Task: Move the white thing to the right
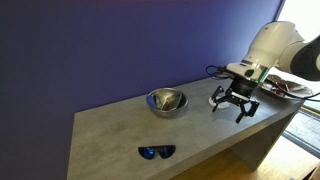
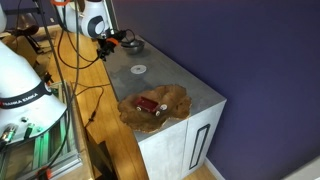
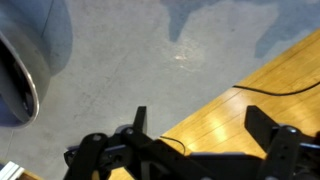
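Note:
Next, I turn my gripper upright and move it back toward the flat disc [image 2: 138, 69], because my open gripper is tilted toward the table's edge [image 3: 218, 102], away from the white thing.
The white thing [image 2: 138, 70] is a small flat round disc lying on the grey table top [image 2: 170, 75] in an exterior view. It does not show in the wrist view. My gripper [image 1: 232, 106] hovers just above the table, to the right of the steel bowl [image 1: 166, 101], with its fingers spread and nothing between them. In an exterior view the gripper [image 2: 118, 42] is at the far end of the table, beyond the disc and apart from it. In the wrist view the gripper [image 3: 200, 128] is open over the table's edge, with the bowl's rim [image 3: 22, 75] at the left.
Dark sunglasses [image 1: 156, 152] lie near the table's front edge. A brown patterned plate [image 2: 178, 98] holding a red object sits at the near end, past the disc. Cables [image 2: 80, 60] run over the wooden floor beside the table. A blue wall backs the table.

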Action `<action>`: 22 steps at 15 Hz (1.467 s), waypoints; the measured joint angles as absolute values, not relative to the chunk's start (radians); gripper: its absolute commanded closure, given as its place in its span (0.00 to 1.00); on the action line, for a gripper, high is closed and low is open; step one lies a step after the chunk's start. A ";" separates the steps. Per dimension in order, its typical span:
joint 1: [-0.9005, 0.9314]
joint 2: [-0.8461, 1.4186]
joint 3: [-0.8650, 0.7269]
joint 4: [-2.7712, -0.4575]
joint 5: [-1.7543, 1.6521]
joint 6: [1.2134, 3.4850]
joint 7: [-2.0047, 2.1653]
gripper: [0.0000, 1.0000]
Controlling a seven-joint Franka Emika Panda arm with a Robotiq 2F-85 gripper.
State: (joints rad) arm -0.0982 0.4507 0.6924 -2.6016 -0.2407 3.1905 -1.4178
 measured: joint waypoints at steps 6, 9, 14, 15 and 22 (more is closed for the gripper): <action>-0.075 0.324 0.712 -2.775 -0.141 3.250 -1.159 0.00; -0.076 0.335 0.710 -2.767 -0.141 3.250 -1.163 0.00; -0.080 0.341 0.646 -2.724 -0.106 3.254 -1.002 0.00; -0.076 0.334 0.615 -2.725 -0.110 3.254 -0.961 0.00; 0.161 0.274 0.295 -2.740 -0.005 3.233 -0.733 0.00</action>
